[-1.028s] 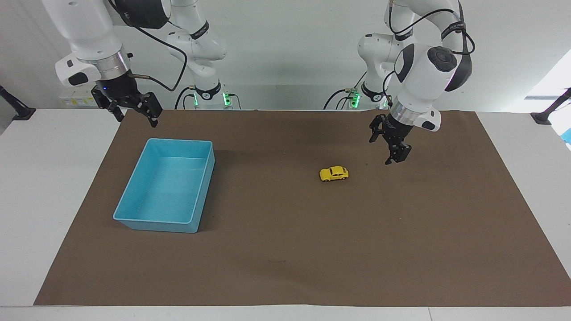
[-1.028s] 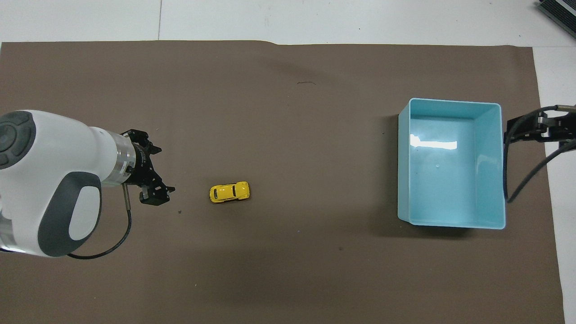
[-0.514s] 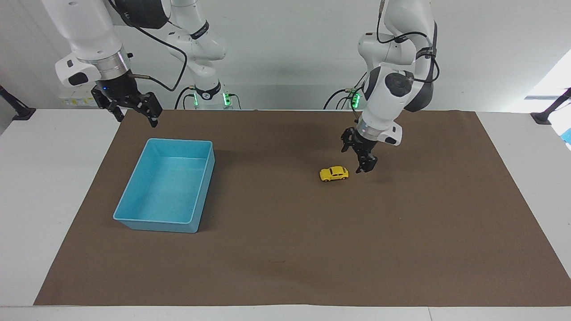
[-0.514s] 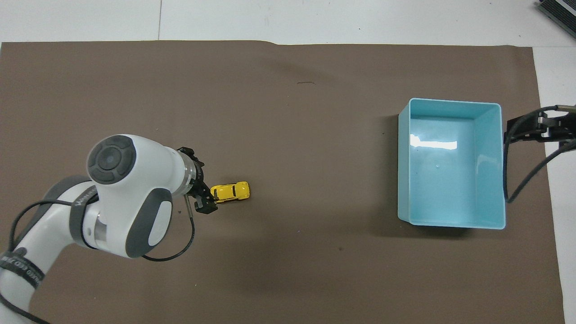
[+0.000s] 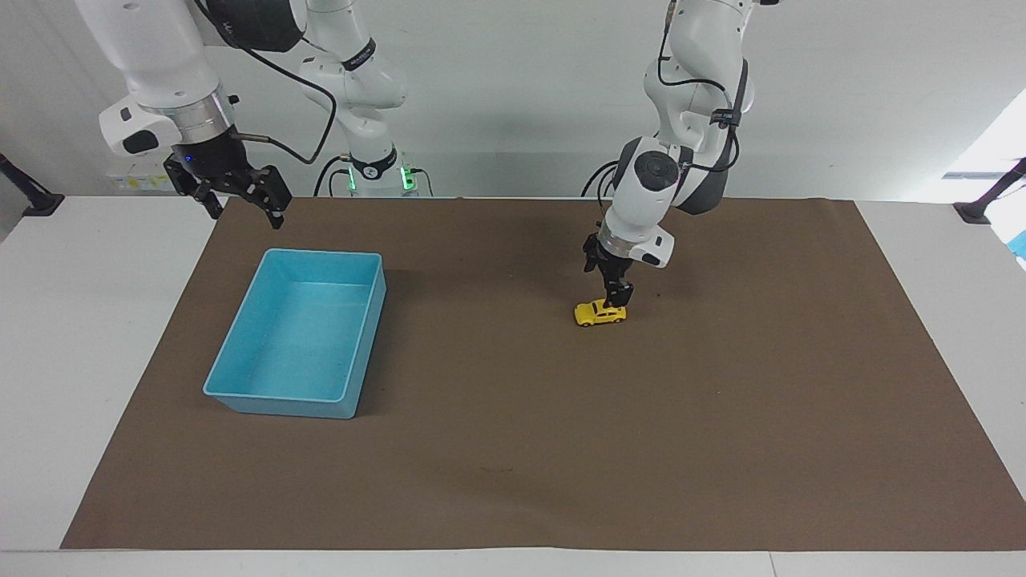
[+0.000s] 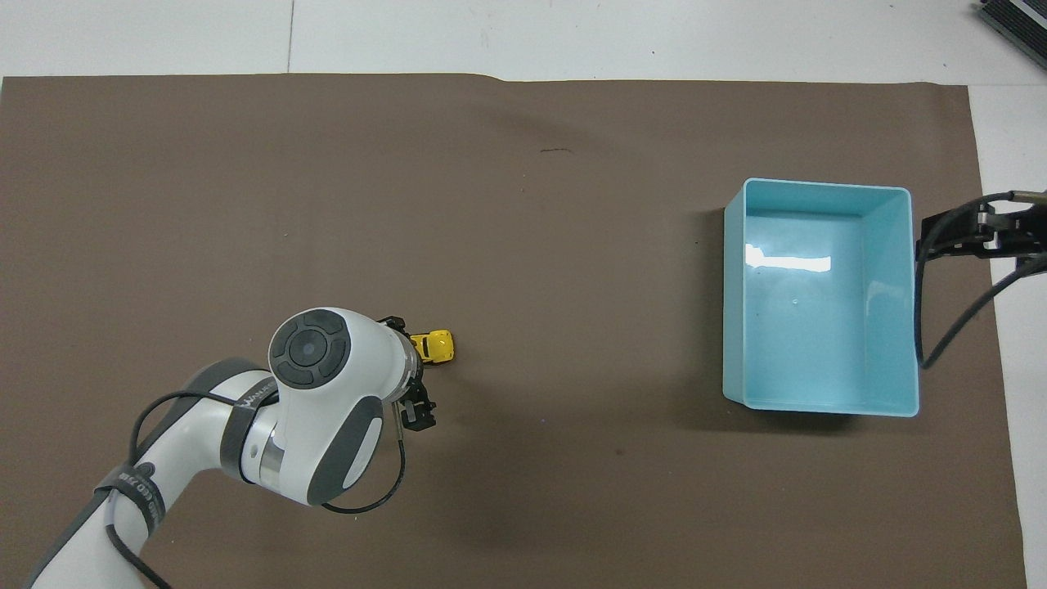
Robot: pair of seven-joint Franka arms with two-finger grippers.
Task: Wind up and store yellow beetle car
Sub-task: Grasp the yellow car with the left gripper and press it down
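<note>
The yellow beetle car is far from the light blue bin (image 6: 820,296), so next my left gripper draws the car (image 6: 438,345) back, then lets go so it rolls there.
The yellow beetle car (image 5: 597,314) stands on the brown mat, toward the left arm's end of the table. It also shows in the overhead view (image 6: 439,346), half covered by the left arm's wrist. My left gripper (image 5: 616,301) points straight down and its tip is at the car's end that is toward the left arm's end of the table. Whether it touches the car is hidden. My right gripper (image 5: 244,210) is open and empty. It waits in the air over the mat's edge, beside the light blue bin (image 5: 280,405).
The light blue bin (image 6: 818,409) stands empty at the right arm's end of the brown mat (image 5: 513,449). White table shows around the mat. The right arm's cable hangs beside the bin (image 6: 941,327).
My left arm has swung in from its own end of the table and come down onto the car's end. The car, the bin and the right arm have not moved.
</note>
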